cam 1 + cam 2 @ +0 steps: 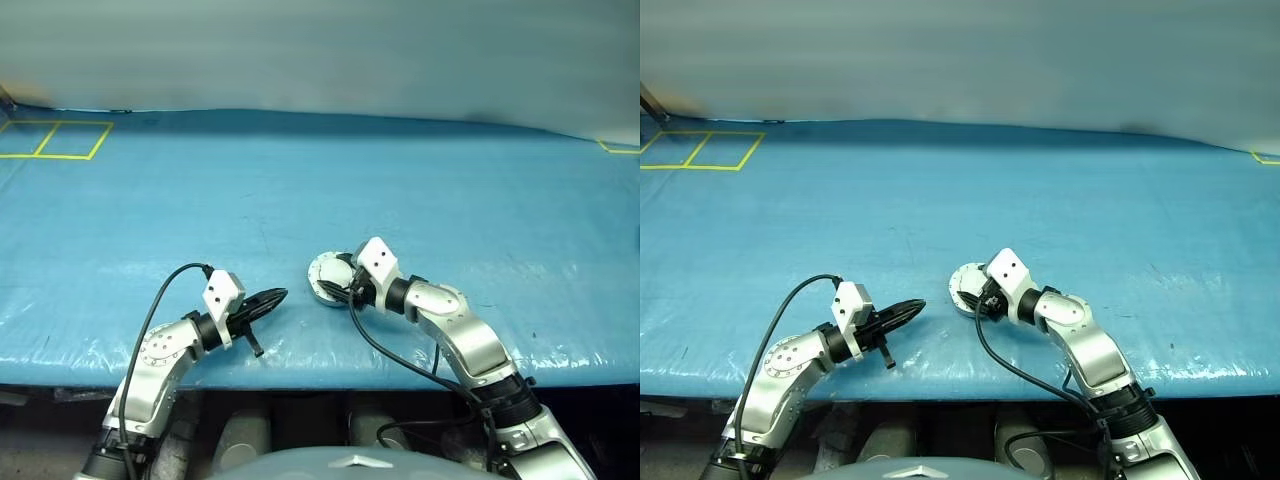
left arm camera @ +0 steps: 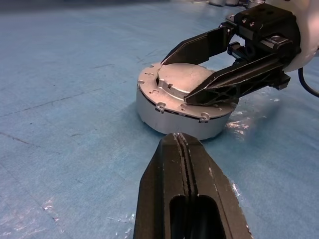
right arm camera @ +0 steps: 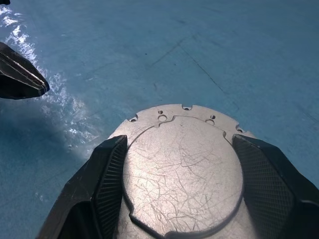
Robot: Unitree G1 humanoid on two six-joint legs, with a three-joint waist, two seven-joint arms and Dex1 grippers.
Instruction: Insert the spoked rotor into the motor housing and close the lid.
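The lid is closed and its notched rim [image 3: 186, 110] fits tightly around the raised disc, so the motor housing [image 1: 327, 293] should move along when the robot moves the lid.
The motor housing [image 2: 164, 112] is a silver-grey round cup standing on the blue table, just in front of me and slightly right of centre. The lid [image 3: 182, 169] lies shut on top of it, its plain scratched outer face up. The spoked rotor is hidden. My right gripper [image 2: 175, 79] is open and lowered over the housing's top. One finger stands close on each side of the raised lid disc, and I cannot tell whether they touch it. My left gripper [image 2: 179, 135] is shut on nothing, a short way to the left of the housing and pointing at its side.
A blue sheet [image 1: 450, 200] covers the table and wrinkles shinily near the front edge [image 1: 330, 365], close behind both arms. Yellow tape squares [image 1: 55, 140] mark the far left corner, with another yellow mark [image 1: 620, 148] at far right. A black cable [image 1: 385, 350] hangs from the right wrist.
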